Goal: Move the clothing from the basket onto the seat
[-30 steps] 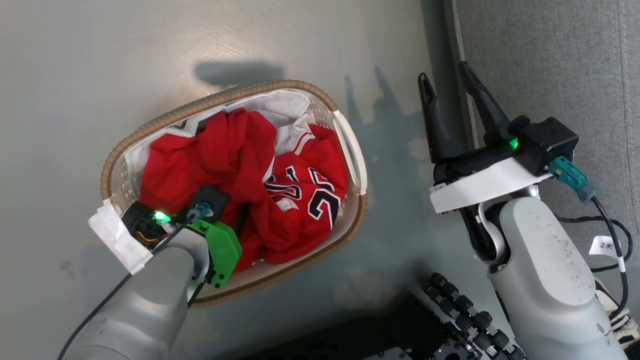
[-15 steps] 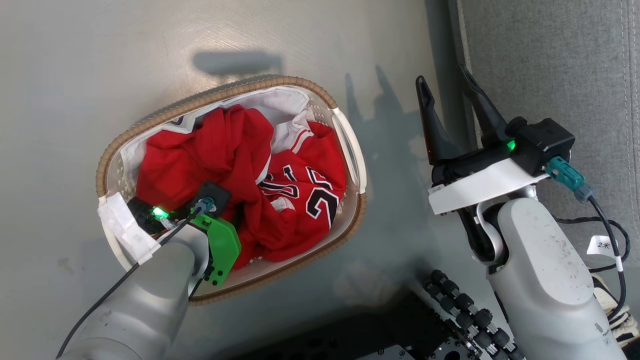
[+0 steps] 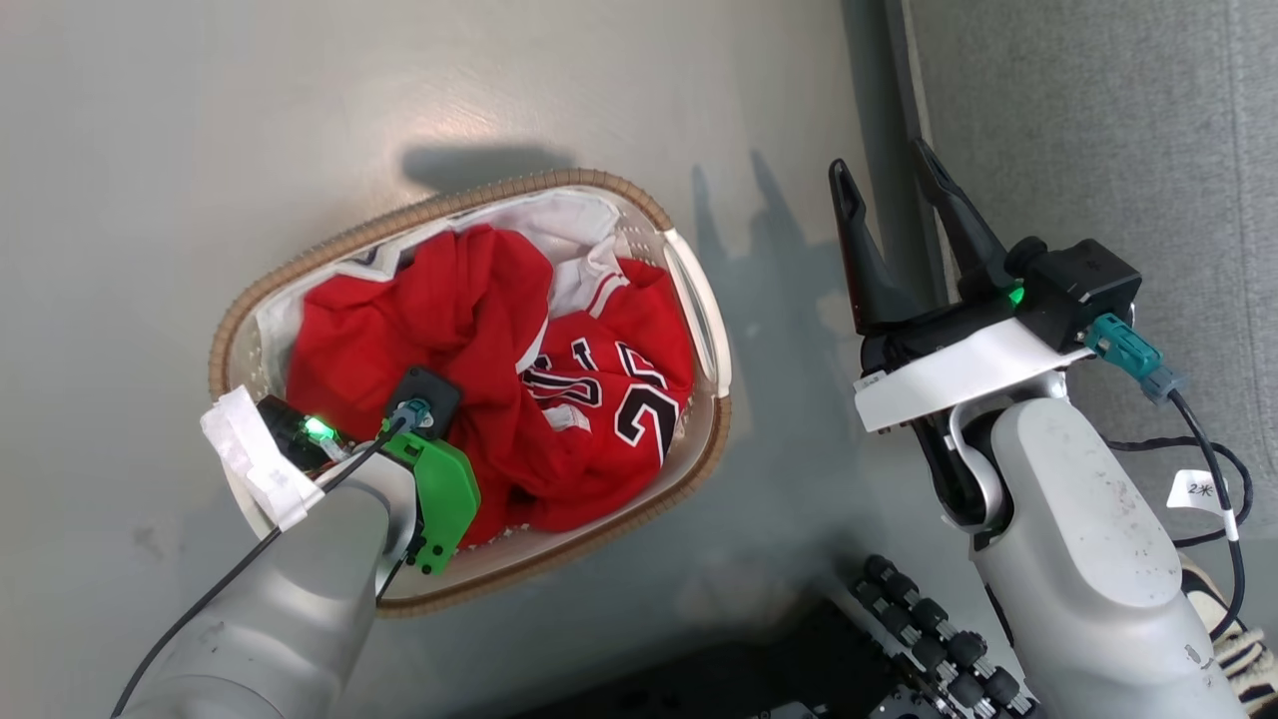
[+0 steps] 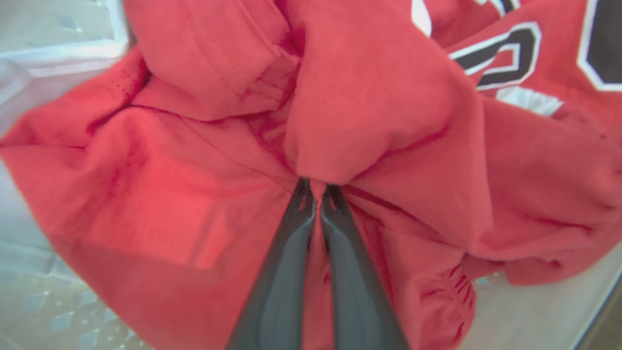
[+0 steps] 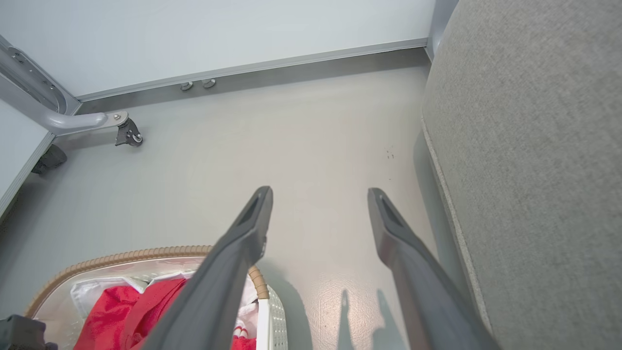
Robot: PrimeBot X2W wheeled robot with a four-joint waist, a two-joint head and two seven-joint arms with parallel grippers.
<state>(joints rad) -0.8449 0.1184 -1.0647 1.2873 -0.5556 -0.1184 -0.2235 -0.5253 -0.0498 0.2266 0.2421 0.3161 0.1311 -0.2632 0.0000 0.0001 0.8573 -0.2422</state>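
The red top's folds lie on top of the jersey's lettering, so the red top will come away and the jersey will stay behind when the robot lifts.
The basket stands on the floor, its rim also at the bottom of the right wrist view. In it lies the clothing: a plain red top and a red jersey with black-and-white numerals. In the left wrist view my left gripper is shut on a fold of the red top, the jersey lying to its upper right. In the head view its fingers are buried in the fabric. My right gripper hangs open and empty between basket and seat, fingers apart, the seat's grey side to its right.
A white garment shows at the basket's far end. My base with black rollers is at the bottom right. A wall with a baseboard and a caster wheel of a metal frame stand beyond the basket.
My left gripper has closed on the red top inside the basket. The head view has shifted slightly; the right arm holds its place.
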